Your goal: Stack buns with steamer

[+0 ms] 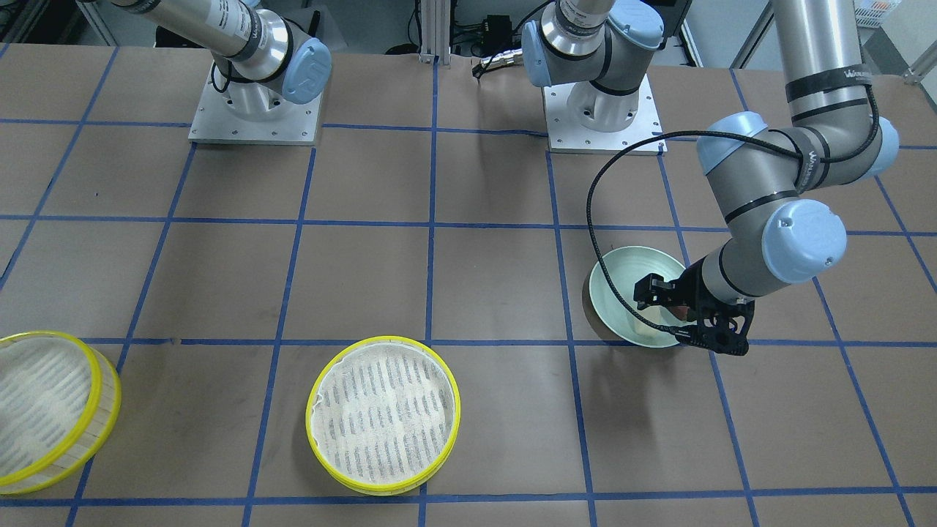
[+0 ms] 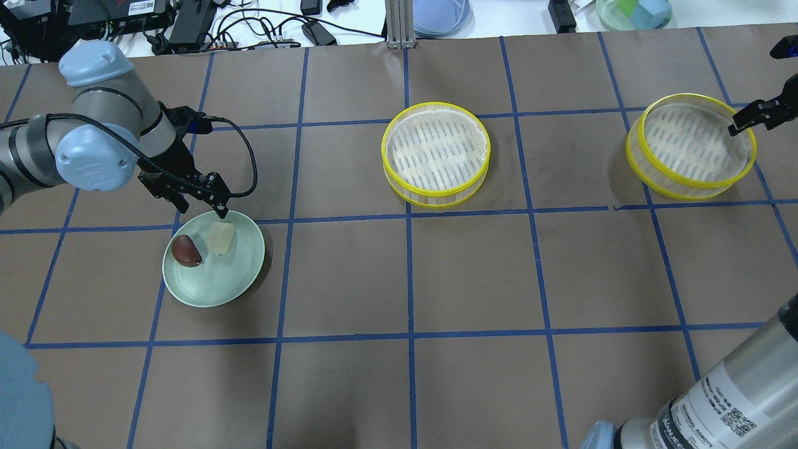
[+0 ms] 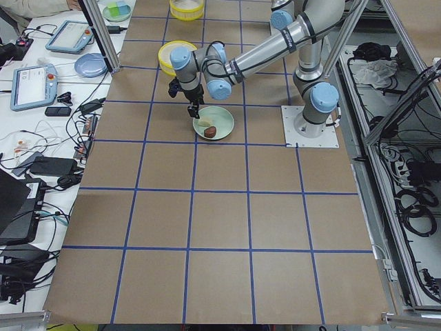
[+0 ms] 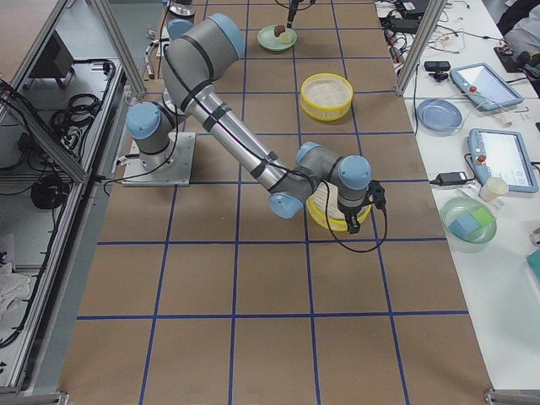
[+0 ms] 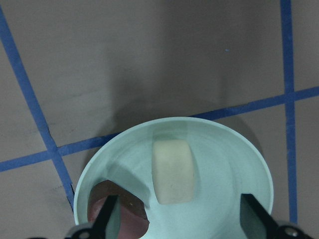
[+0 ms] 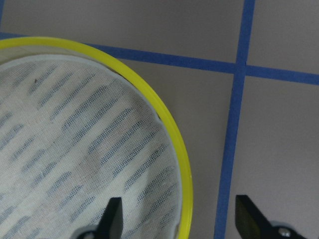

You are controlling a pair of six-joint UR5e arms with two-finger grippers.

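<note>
When I lower the second steamer level (image 1: 42, 411) over the mid-table level, it should rest rim on rim: its side (image 1: 106, 402) runs straight down.
A cream-white bun (image 2: 221, 238) and a reddish-brown bun (image 2: 186, 250) lie side by side on a pale green plate (image 2: 218, 285). My left gripper (image 2: 201, 202) hangs open just above the plate's far edge. In the left wrist view the cream bun (image 5: 173, 172) lies between the open fingertips (image 5: 106, 217), with the brown bun (image 5: 122, 219) by the left one. One steamer tier (image 2: 436, 153) sits mid-table and is empty. A second steamer tier (image 2: 689, 146) sits at the right. My right gripper (image 6: 180, 219) is open astride its yellow rim (image 6: 172, 144).
Blue tape lines grid the brown table. The two arm bases (image 1: 255, 110) (image 1: 602, 110) stand on the robot's side. A blue dish (image 2: 439, 9) and cables lie beyond the table's far edge. Tablets (image 3: 33, 86) lie on a side bench.
</note>
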